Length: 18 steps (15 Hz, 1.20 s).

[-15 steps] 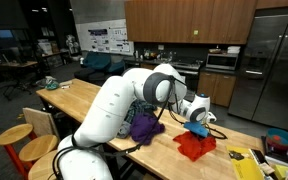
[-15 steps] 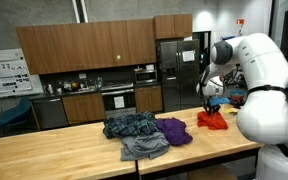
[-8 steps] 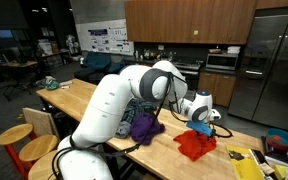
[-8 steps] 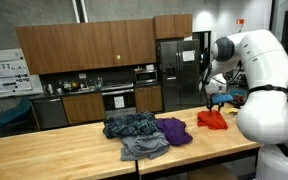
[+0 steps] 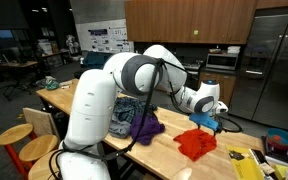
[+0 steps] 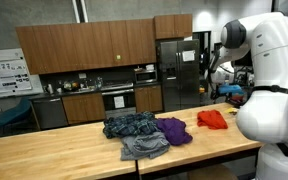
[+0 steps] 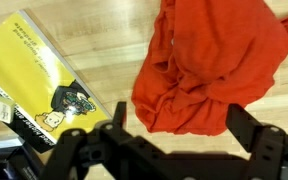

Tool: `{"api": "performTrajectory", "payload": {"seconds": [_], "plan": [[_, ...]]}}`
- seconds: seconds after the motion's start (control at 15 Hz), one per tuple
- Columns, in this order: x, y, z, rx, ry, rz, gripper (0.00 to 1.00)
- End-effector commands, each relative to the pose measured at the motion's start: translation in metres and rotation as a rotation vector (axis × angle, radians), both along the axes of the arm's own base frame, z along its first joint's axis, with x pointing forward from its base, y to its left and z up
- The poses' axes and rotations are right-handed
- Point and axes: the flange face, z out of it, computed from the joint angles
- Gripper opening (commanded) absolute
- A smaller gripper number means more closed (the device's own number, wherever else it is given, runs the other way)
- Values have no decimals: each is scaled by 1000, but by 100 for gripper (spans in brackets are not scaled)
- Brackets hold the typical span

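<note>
I should move back over the cloth's middle folds [image 7: 209, 62] and go down onto them, because my open gripper is hanging over the red cloth's edge [image 7: 172, 124] toward the yellow booklet.
A crumpled red cloth [image 7: 209, 65] lies loose on the wooden table [image 5: 89, 95], near its end in both exterior views [image 5: 196, 143] [image 6: 213, 119]. My gripper [image 7: 178, 115] hangs above it with its jaws wide open and nothing between them. The black fingers [image 7: 117, 112] frame the cloth's near edge from above without touching it. In the exterior views the gripper [image 5: 207, 119] [image 6: 227, 92] is raised clear of the cloth.
A yellow booklet [image 7: 39, 80] lies on the table beside the red cloth. Further along sit a purple cloth [image 6: 174, 130], a blue plaid cloth [image 6: 132, 125] and a grey cloth [image 6: 144, 148]. Wooden stools [image 5: 14, 135] stand at the table's side.
The gripper opened and let go of the red cloth, then rose away from it. The cloth now rests on the table on its own.
</note>
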Motion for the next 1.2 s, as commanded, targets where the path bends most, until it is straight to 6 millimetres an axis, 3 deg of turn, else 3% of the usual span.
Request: {"api": "performTrajectory", "payload": {"seconds": [0.0,0.2,0.4,1.13], "plan": [[-7,-1,31,104,70,72,100],[2,-5,34,136,115,65,100],[11,-2,25,139,127,89,100],[36,28,-57,186,205,145,100]]}}
